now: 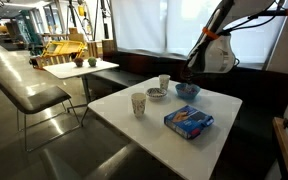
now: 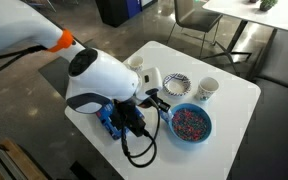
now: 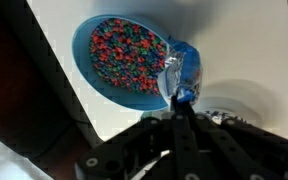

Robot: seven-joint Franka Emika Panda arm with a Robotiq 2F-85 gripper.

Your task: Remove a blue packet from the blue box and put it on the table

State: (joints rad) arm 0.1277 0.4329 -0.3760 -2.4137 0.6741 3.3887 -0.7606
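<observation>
I should carry on moving the shiny wrapper with my gripper toward the open white table until it is clear of the blue bowl's rim, then let go. The wrapper is hanging at the bowl's rim now.
The blue bowl is a low round blue container full of small colourful pieces; it shows in both exterior views. My gripper is shut on a small shiny blue-and-clear wrapper right at the bowl's rim. It hangs over the bowl in both exterior views. The flat printed blue packet lies on the white table near its front edge. In an exterior view it is partly hidden under my arm.
Two paper cups and a small patterned bowl stand next to the blue bowl. A chair and a smaller table with a plant stand beyond. A dark bench runs behind the table.
</observation>
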